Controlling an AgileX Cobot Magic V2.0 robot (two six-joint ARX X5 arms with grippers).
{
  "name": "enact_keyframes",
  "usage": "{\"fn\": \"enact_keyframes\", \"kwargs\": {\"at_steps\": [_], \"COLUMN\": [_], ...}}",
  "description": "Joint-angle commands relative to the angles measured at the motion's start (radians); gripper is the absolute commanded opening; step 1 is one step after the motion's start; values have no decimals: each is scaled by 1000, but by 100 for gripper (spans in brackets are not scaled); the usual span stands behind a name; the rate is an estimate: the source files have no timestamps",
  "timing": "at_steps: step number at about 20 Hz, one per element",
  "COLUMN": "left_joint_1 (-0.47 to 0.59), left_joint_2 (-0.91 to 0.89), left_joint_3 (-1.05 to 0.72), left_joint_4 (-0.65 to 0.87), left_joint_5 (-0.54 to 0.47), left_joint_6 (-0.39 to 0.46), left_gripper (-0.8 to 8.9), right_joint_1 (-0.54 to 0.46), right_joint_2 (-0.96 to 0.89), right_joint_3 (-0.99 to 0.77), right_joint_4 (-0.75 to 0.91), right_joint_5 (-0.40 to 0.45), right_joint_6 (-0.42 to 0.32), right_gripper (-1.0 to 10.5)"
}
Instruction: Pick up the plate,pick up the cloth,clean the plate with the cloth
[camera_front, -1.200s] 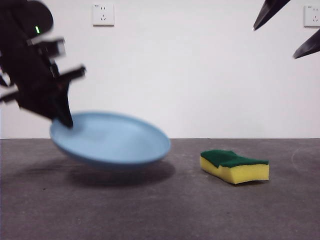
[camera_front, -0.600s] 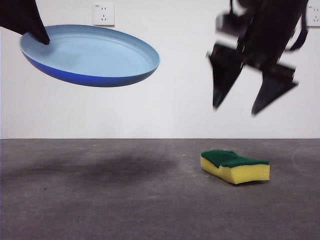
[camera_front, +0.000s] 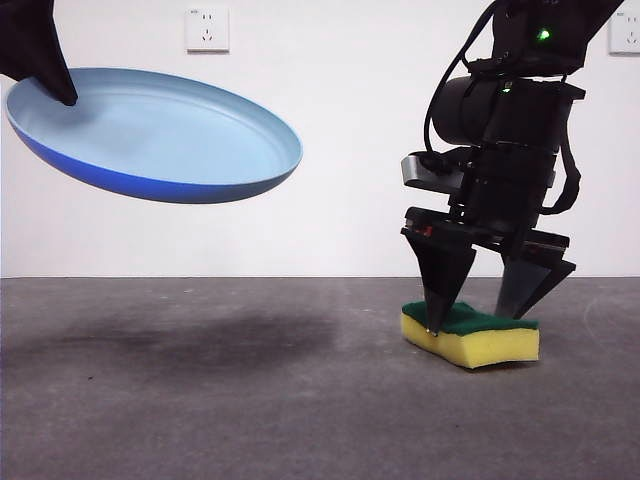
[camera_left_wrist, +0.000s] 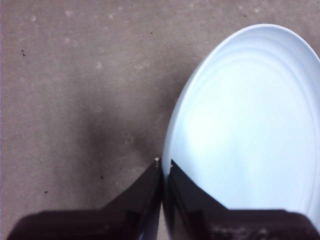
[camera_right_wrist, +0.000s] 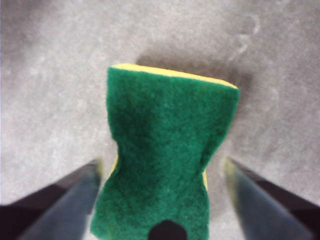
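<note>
I expect the cloth (camera_front: 472, 336) to bunch up at a narrow middle (camera_right_wrist: 162, 152), where its sides curve in, and to spread out at both ends when I wipe the plate.
The light-blue plate (camera_front: 160, 125) hangs tilted in the air at the upper left of the front view. My left gripper (camera_front: 62, 92) is shut on its rim; the left wrist view shows the two jaws pinching the edge of the plate (camera_left_wrist: 245, 125). The cloth, a yellow sponge with a green top (camera_front: 470, 333), lies on the table at the right. My right gripper (camera_front: 478, 310) is down over it, open, one jaw on each side of the cloth (camera_right_wrist: 165, 160), with gaps between jaws and sponge.
The dark grey table (camera_front: 250, 400) runs across the front view under a white wall with two sockets (camera_front: 206, 28). The plate's shadow lies on the table at the left.
The right arm has dropped from mid-air down to the sponge, jaws now straddling it. The plate has been lifted from near the table and is now held high.
</note>
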Motion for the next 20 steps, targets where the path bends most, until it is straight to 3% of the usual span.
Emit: {"fn": "enact_keyframes", "kwargs": {"at_steps": [1, 3, 6, 8, 12, 15, 20], "left_joint_1": [0, 0, 0, 0, 0, 0, -1], "left_joint_2": [-1, -1, -1, -1, -1, -1, -1], "left_joint_3": [-9, -9, -9, -9, -9, -9, -9], "left_joint_4": [5, 4, 1, -8, -19, -31, -39], "left_joint_5": [-1, 0, 0, 0, 1, 1, -1], "left_joint_6": [9, 9, 9, 9, 9, 12, 11], "left_gripper": [-8, -8, -8, -8, -8, -8, -8], "right_joint_1": [2, 2, 2, 2, 2, 3, 8], "right_joint_2": [9, 9, 9, 9, 25, 62, -7], "right_joint_3": [-3, -3, -3, -3, -3, -3, -2], "right_joint_4": [2, 1, 1, 0, -5, -21, -39], "right_joint_5": [2, 2, 2, 1, 2, 2, 2], "right_joint_6": [-5, -6, -5, -7, -9, -11, 1], "right_gripper": [359, 278, 253, 148, 147, -22, -17]}}
